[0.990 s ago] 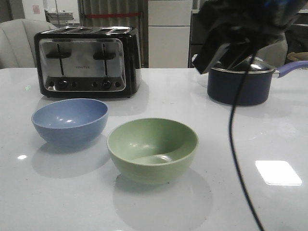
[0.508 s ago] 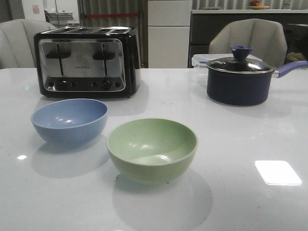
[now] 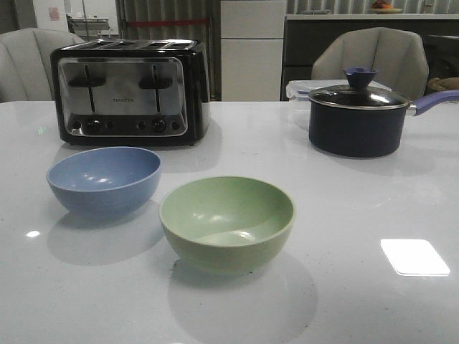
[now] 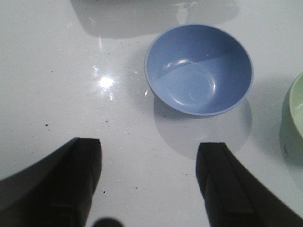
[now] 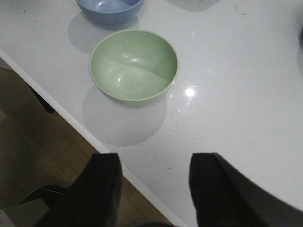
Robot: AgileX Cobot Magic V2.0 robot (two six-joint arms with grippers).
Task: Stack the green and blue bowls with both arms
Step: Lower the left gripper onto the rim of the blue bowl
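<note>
The green bowl's opening [image 3: 227,212] is about as wide as the blue bowl [image 3: 105,182], so the blue bowl will sit inside with its rim higher when I lower it in.
The pale green bowl [image 3: 226,222] sits upright and empty near the table's front middle. The dusty blue bowl [image 3: 104,179] sits upright and empty to its left, a small gap between them. Neither arm shows in the front view. My left gripper [image 4: 149,175] is open and empty above bare table, with the blue bowl [image 4: 199,68] ahead of it and apart. My right gripper [image 5: 154,182] is open and empty over the table's edge, with the green bowl [image 5: 134,65] ahead and the blue bowl [image 5: 109,8] beyond.
A black and chrome toaster [image 3: 129,89] stands behind the blue bowl. A dark navy lidded pot [image 3: 356,120] with a purple handle stands at the back right. The white table [image 3: 358,215] has its edge [image 5: 71,123] near the right gripper, floor below.
A second ago the right arm and its cable filled the upper right of the front view. It has since left that view. The bowls have not moved.
</note>
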